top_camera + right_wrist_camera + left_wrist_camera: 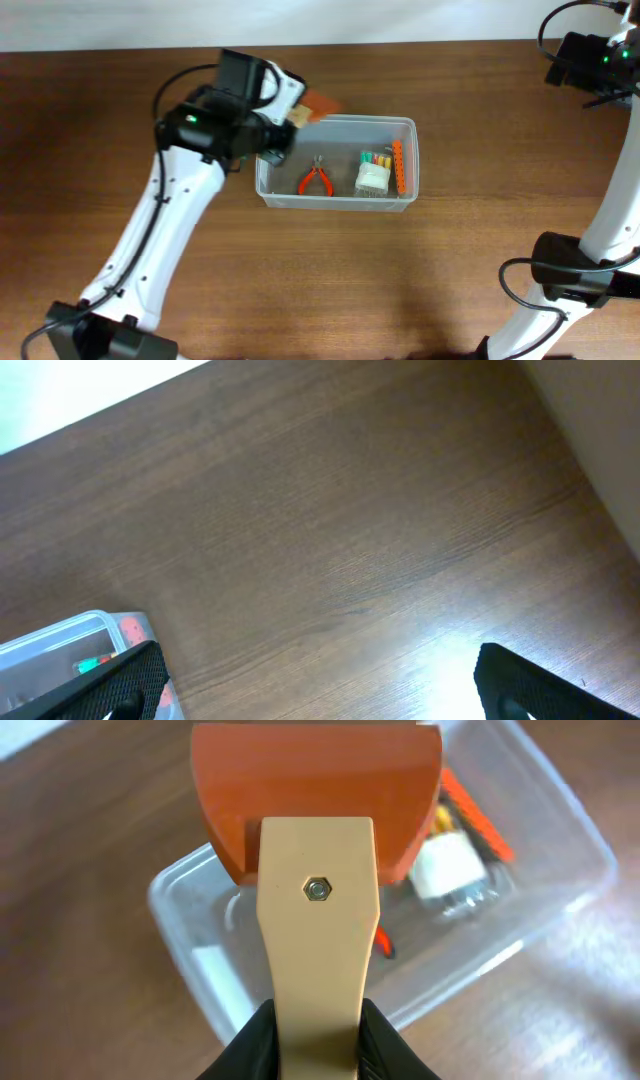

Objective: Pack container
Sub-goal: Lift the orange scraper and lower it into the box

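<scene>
My left gripper is lowering the scraper, and the orange blade leads toward the open space beside the white block. It should keep lowering the scraper there until the scraper is inside the tub.
The container is a clear plastic tub at the table's centre. It holds red-handled pliers, a white block with coloured bits and an orange strip. My left gripper is shut on the tan handle of a scraper with an orange blade, held over the tub's left end. In the left wrist view the fingers clamp the handle, with the tub below. My right gripper is open and empty at the far right back; its fingers hang over bare wood.
The brown wooden table surrounds the tub. The tub's corner shows at the lower left of the right wrist view. The right arm's base stands at the front right.
</scene>
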Motion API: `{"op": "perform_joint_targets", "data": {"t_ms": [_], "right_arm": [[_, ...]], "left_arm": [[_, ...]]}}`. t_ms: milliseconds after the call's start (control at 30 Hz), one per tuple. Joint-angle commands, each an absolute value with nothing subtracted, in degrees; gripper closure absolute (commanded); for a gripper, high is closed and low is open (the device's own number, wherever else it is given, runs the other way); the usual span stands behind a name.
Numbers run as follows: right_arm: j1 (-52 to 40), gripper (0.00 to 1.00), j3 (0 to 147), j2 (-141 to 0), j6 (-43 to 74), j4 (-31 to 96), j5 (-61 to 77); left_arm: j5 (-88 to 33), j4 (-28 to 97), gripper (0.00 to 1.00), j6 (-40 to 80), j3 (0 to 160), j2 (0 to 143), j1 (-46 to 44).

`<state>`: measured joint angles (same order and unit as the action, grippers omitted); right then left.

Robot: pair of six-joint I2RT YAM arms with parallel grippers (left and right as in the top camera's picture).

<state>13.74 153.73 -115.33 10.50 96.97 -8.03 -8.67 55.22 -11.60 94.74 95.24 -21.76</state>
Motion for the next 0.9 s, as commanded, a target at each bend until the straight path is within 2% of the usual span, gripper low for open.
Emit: {"op": "perform_joint_targets", "data": {"t_ms": [0, 133, 533, 767, 867], "right_arm": [[13.93, 0.01, 153.8, -115.07, 10.55, 97.3, -7.97], [13.93, 0.01, 153.8, -115.07, 10.52, 97.3, -7.94], [13.93, 0.01, 153.8, -115.07, 10.55, 97.32, -7.97], [13.93, 0.01, 153.8, -115.07, 10.52, 97.3, -7.97], [13.93, 0.01, 153.8, -115.07, 10.55, 97.3, -7.97]], "left_arm": [[-9.91, 54.83, 0.98, -17.28, 95.72, 95.66, -24.36], [-10.15, 54.54, 0.98, -17.63, 95.72, 98.76, -26.48], [-13.32, 50.11, 0.98, -29.04, 95.72, 113.65, -27.7], [-13.3, 49.98, 0.98, -29.65, 95.72, 120.25, -27.7], [-13.3, 49.84, 0.92, -29.65, 95.72, 121.14, -27.7]]}}
